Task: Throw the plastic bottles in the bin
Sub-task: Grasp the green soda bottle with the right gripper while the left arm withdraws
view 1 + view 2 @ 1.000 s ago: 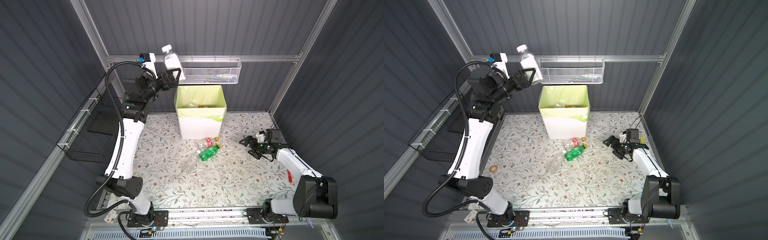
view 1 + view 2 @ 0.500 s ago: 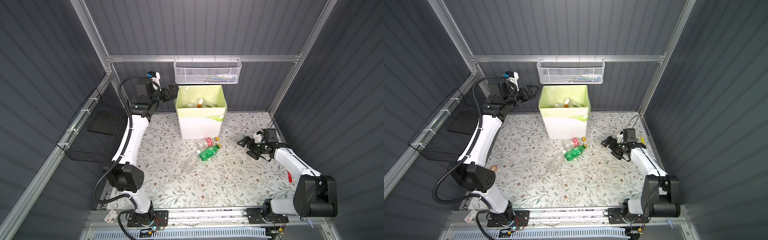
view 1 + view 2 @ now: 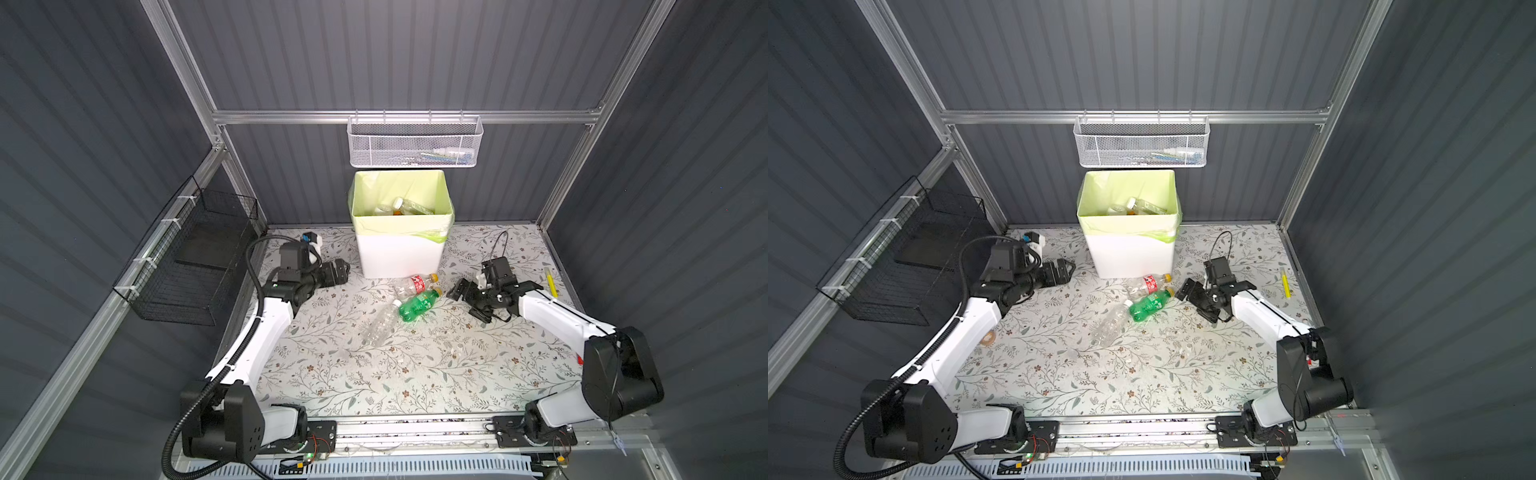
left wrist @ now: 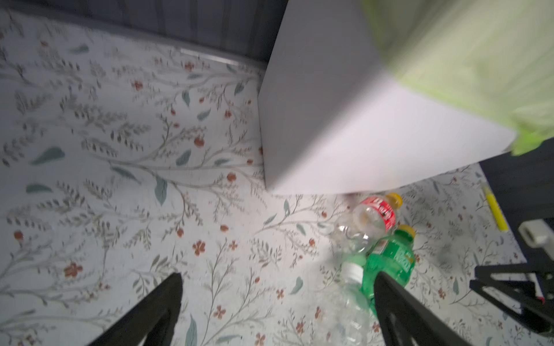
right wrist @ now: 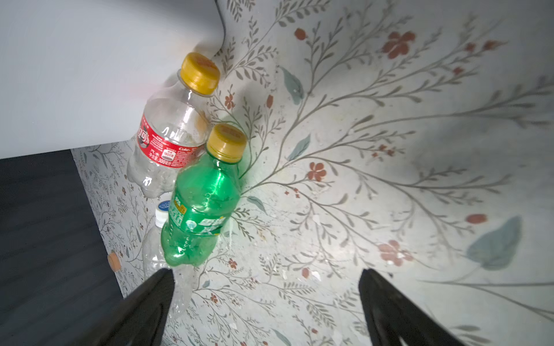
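Next, I grab the green bottle by its body (image 3: 417,305) with my right gripper and put it in the bin first, because it lies against both clear bottles (image 3: 401,301) on my right gripper's side.
The white bin (image 3: 399,257) with its yellow-green liner stands at the back middle, with several plastic bottles (image 3: 409,205) lying inside. Three bottles lie on the table in front of it: a clear one with a red label (image 3: 415,283), a green one (image 3: 417,305) and a clear one with a white cap (image 3: 380,322). My left gripper (image 3: 343,272) is low beside the bin's left wall, open and empty (image 4: 277,277). Just right of the green bottle (image 5: 201,206), my right gripper (image 3: 469,305) is also open and empty (image 5: 266,271).
A white mesh basket (image 3: 415,143) hangs on the back rail above the bin. A black wire basket (image 3: 195,257) hangs on the left wall. A yellow pen (image 3: 551,282) lies at the right edge. A small brown ring (image 3: 988,337) lies near the left arm.
The left arm, holding a clear bottle high above the bin a second ago, has let it go into the bin and come down beside the bin. The right gripper has edged towards the bottles.
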